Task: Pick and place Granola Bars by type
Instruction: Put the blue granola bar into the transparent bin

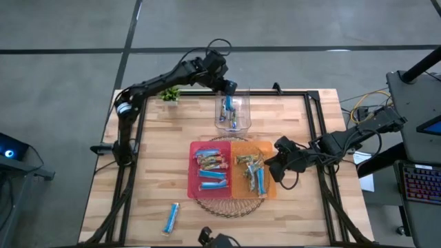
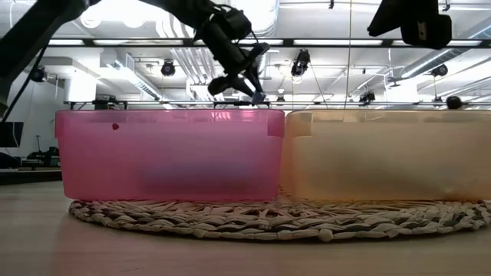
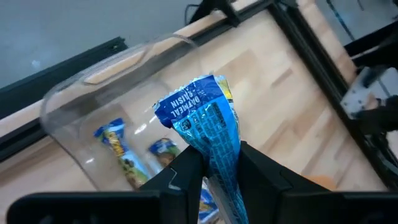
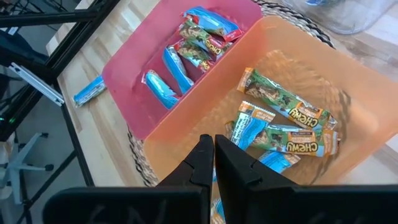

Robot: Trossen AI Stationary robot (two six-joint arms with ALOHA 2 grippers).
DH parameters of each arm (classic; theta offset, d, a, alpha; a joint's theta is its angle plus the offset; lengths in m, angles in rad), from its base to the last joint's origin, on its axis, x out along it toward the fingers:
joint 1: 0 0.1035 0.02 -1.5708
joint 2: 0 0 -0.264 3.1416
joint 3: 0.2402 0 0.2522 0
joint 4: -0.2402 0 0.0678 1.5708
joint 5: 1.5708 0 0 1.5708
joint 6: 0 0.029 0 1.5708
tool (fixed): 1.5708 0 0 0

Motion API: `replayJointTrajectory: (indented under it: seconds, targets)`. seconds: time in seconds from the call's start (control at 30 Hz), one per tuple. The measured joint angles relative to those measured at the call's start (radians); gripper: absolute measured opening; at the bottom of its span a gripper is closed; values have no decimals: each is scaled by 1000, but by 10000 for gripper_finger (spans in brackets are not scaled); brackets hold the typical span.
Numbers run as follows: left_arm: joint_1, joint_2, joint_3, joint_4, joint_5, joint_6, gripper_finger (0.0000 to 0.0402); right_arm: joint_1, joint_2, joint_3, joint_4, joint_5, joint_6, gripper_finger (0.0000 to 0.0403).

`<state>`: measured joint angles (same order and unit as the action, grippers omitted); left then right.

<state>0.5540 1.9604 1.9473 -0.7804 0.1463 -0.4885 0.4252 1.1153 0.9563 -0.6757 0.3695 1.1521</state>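
Observation:
The blue bar's dark end [image 3: 189, 101] looks the same as the bars in the clear tub [image 1: 233, 118]. My left gripper should keep lowering it until it gets close to them, then let go.
My left gripper [image 1: 230, 88] hovers over a clear tub [image 1: 233, 116] at the table's far side, shut on a blue granola bar [image 3: 208, 118]. Some more bars [image 3: 121, 146] lie in the tub's bottom. A pink bin [image 1: 194, 176] holds several bars, mostly blue. An orange bin [image 1: 270, 189] beside it holds several tan and green ones [image 4: 289, 102]. My right gripper [image 4: 213, 148] hangs shut with nothing in it, over the orange bin's right side. One blue bar [image 1: 171, 218] lies loose on the table near the front edge. My left gripper pinches the blue bar between its two fingers [image 3: 186, 168], across the bar's width partway along the wrapper [image 3: 222, 155]. The fingers slant down from the table's left. The bar's free end [image 3: 193, 99] sticks out past the fingertips, lifted clear above the clear tub.
Both bins stand on a round woven mat [image 1: 231, 205] at the table's middle. A small green plant [image 1: 170, 94] sits at the far left corner. A black frame [image 1: 313, 117] runs along the table's edges. Bare wood lies at the front left and far right.

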Motion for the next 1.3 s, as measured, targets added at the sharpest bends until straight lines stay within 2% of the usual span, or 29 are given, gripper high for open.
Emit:
replayJointTrajectory:
  seconds: [0.53, 1.3]
  targets:
    - [25, 132, -9, -30, 65, -28, 76, 0, 0, -12, 1, 0, 20, 9]
    - [24, 158, -89, -27, 99, -70, 76, -1, 0, -12, 0, 26, 26, 9]
